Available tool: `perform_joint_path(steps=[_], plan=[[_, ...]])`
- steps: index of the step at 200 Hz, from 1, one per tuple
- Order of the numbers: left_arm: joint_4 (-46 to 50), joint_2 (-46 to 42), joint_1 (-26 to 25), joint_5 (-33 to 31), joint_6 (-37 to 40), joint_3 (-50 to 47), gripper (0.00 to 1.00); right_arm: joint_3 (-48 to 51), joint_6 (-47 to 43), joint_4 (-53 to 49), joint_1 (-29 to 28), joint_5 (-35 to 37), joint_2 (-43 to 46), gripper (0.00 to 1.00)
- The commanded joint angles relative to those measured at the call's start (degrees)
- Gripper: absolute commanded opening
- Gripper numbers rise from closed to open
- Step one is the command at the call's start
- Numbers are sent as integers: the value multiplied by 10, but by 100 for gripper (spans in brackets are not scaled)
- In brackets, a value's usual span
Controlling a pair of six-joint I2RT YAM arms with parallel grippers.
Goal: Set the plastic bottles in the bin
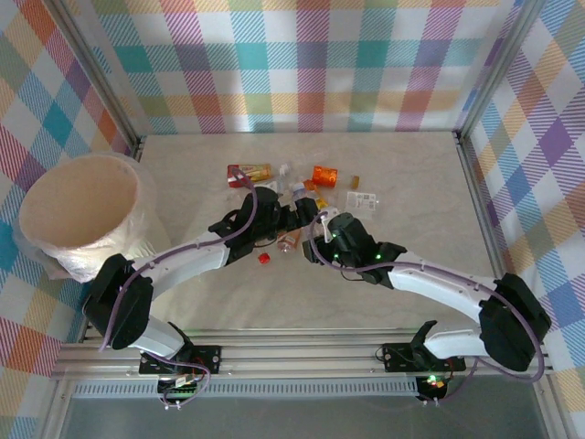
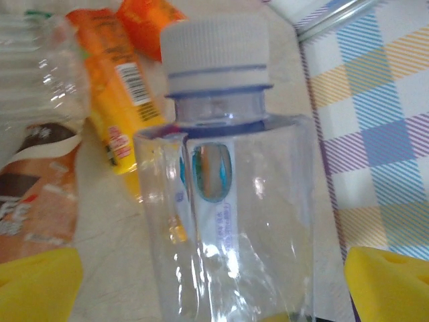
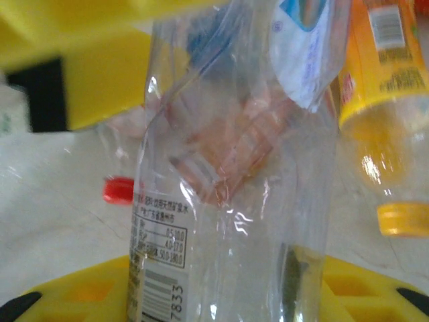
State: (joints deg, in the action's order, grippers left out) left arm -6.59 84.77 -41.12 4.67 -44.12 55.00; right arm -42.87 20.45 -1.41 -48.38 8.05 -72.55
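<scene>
My right gripper is holding the clear bottle's base a long way from the bin, so next my left gripper grabs the neck end and brings the bottle over.
A clear plastic bottle with a white cap and a blue label is held up above the other plastic bottles. My left gripper stands open around its neck end, with its yellow fingers clear of both sides. My right gripper is shut on the same clear bottle at its base end, by the barcode label. In the top view the left gripper and the right gripper meet at the table's middle. The bin stands at the far left, away from both grippers.
More bottles lie behind the grippers: a red and yellow one, an orange one, a clear one and a pinkish one. A red cap sits nearby, on a clear bottle with a red label. An orange bottle lies right beside the held one.
</scene>
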Motion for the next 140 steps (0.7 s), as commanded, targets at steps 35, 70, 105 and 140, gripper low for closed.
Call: perform_joint_path(steps=[35, 70, 105, 140], plan=[[-54, -10, 15, 105, 43, 37, 100, 5, -4, 92, -5, -95, 29, 49], [-104, -24, 41, 163, 33, 25, 94, -1, -11, 102, -5, -129, 40, 50], [-142, -31, 57, 194, 28, 8, 86, -3, -9, 108, -5, -121, 39, 51], [-168, -39, 61, 206, 27, -2, 73, -5, 14, 110, -5, -102, 36, 51]])
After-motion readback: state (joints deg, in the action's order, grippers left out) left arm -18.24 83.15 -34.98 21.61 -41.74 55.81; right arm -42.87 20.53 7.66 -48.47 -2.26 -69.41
